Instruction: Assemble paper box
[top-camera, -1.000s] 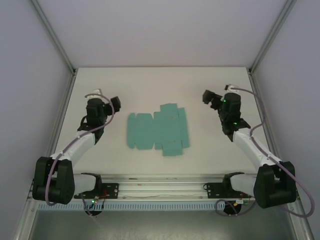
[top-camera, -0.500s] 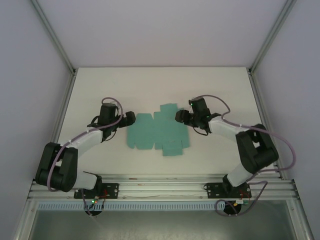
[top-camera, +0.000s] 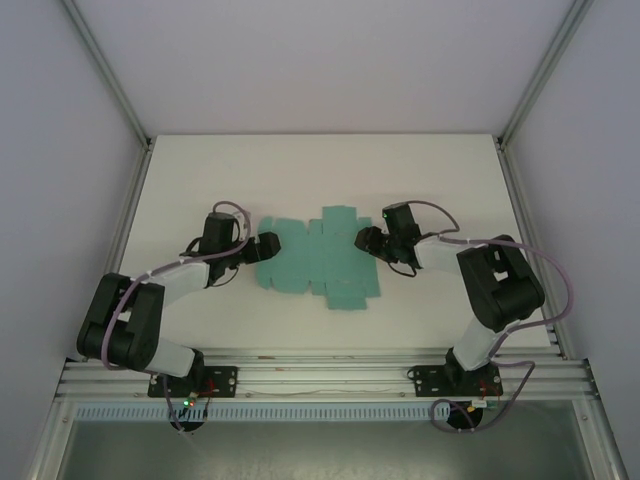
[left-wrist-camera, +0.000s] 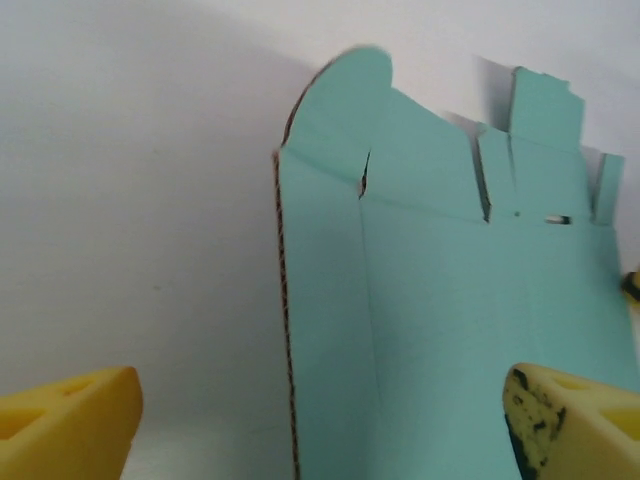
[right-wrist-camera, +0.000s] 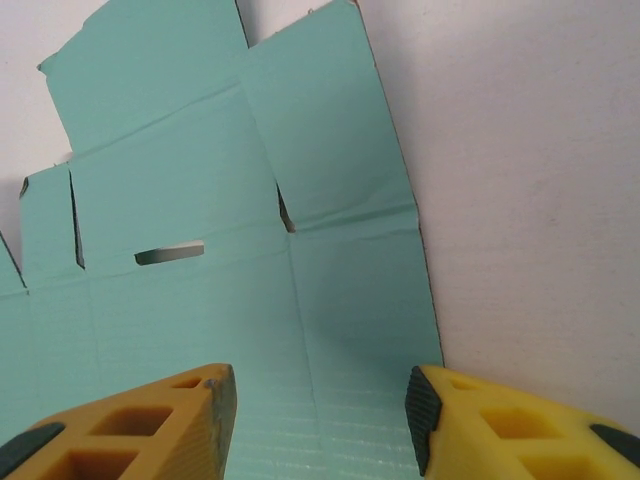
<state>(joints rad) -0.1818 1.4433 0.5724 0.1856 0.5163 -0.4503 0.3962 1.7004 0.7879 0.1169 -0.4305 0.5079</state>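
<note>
The sheet's end flaps (top-camera: 346, 302) are pointing to the near and far sides. My right gripper should therefore pinch the sheet's outer edge (right-wrist-camera: 427, 275) and turn the flaps to point toward my grippers.
The paper box (top-camera: 312, 262) is a flat teal-green die-cut sheet with flaps, lying unfolded at the middle of the white table. My left gripper (top-camera: 266, 246) is low at the sheet's left end. In the left wrist view it (left-wrist-camera: 320, 430) stands open, its yellow fingers wide apart and straddling the sheet's (left-wrist-camera: 450, 320) left edge. My right gripper (top-camera: 366, 240) is at the sheet's right end. In the right wrist view it (right-wrist-camera: 315, 420) is open, with the sheet's (right-wrist-camera: 200, 300) right panel lying flat between its fingers. Neither gripper pinches the card.
The white table (top-camera: 300, 170) has bare surface behind and beside the sheet. Grey walls with metal frame posts (top-camera: 110, 80) enclose it on three sides. The arm bases sit on a rail (top-camera: 320, 365) at the near edge.
Both arms swung inward and down from the table's sides to the sheet's two ends. The right jaws have narrowed; the left jaws have narrowed slightly. The sheet has barely moved.
</note>
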